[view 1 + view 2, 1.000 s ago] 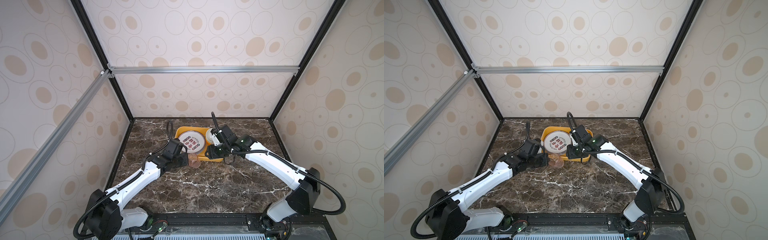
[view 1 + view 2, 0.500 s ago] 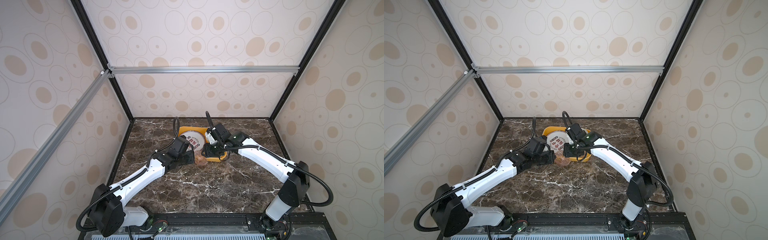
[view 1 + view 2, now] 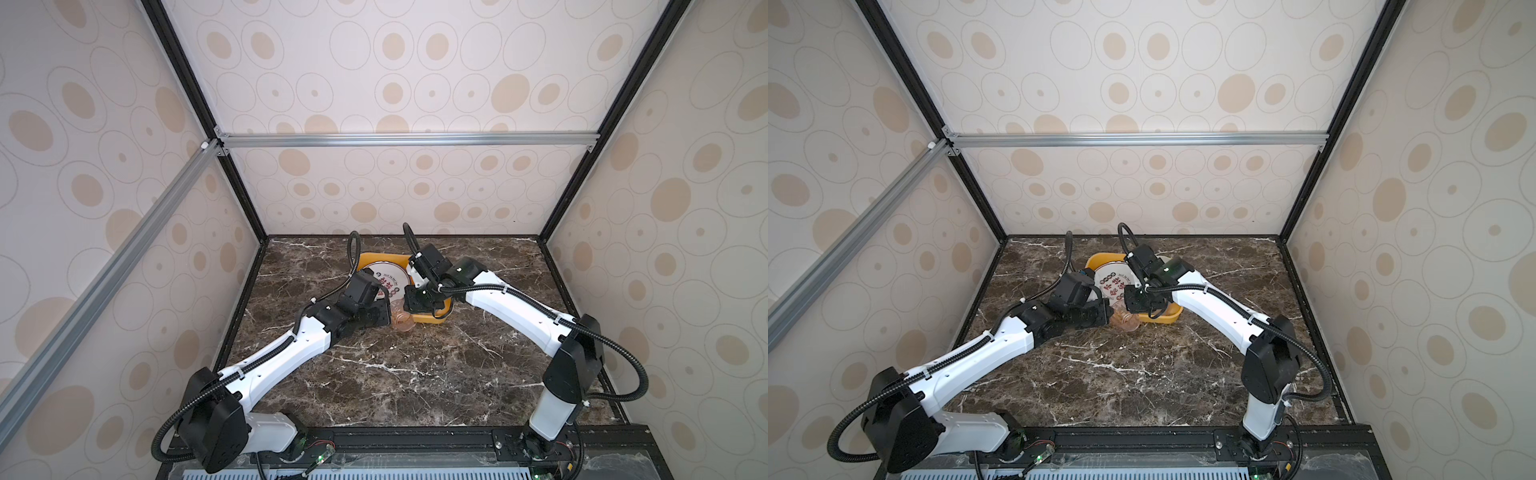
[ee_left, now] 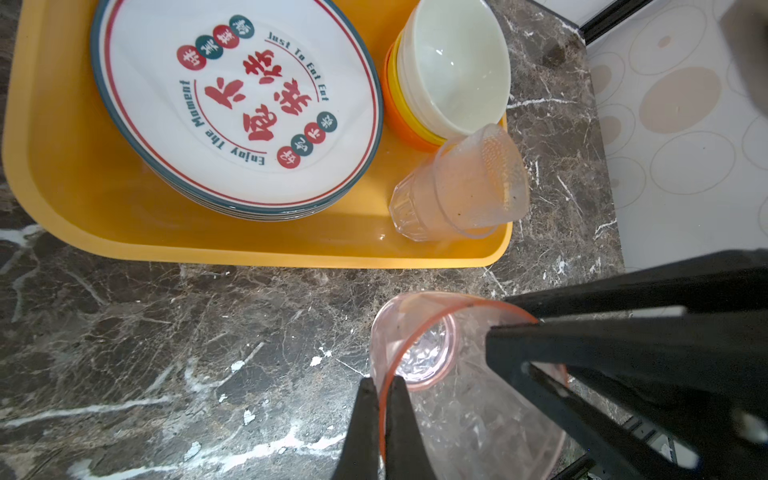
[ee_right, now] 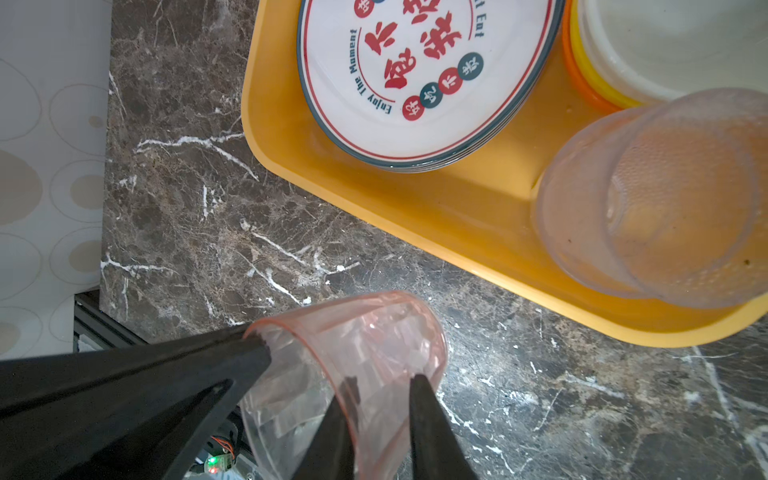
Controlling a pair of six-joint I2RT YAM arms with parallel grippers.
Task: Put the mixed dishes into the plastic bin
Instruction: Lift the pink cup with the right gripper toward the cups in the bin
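The nested cups (image 4: 497, 177) stand upright on my right gripper's side of the bin, so I should pass the pink cup (image 3: 402, 317) from my left gripper to my right gripper for nesting.
A translucent pink cup (image 4: 419, 361) hangs tilted just above the marble, at the near edge of the mustard-yellow plastic bin (image 4: 249, 253). My left gripper (image 4: 383, 380) is shut on the cup's rim. My right gripper (image 5: 384, 380) straddles the opposite wall of the pink cup (image 5: 374, 332), one finger inside and one outside, with a gap still showing. In both top views the two grippers meet at the cup (image 3: 402, 321) (image 3: 1126, 320). The bin holds stacked white plates (image 4: 232, 104) with red characters, nested bowls (image 4: 453, 66) and two nested cups (image 4: 461, 183) standing upright.
The bin (image 3: 432, 321) stands at the back middle of the dark marble table (image 3: 395, 386). Patterned walls and black frame posts close in the left, right and back. The arms' bases sit on the front rail.
My left gripper carried the pink cup rightwards to the bin's near edge. My right gripper moved leftwards over the bin to the cup and narrowed its jaws around the wall.
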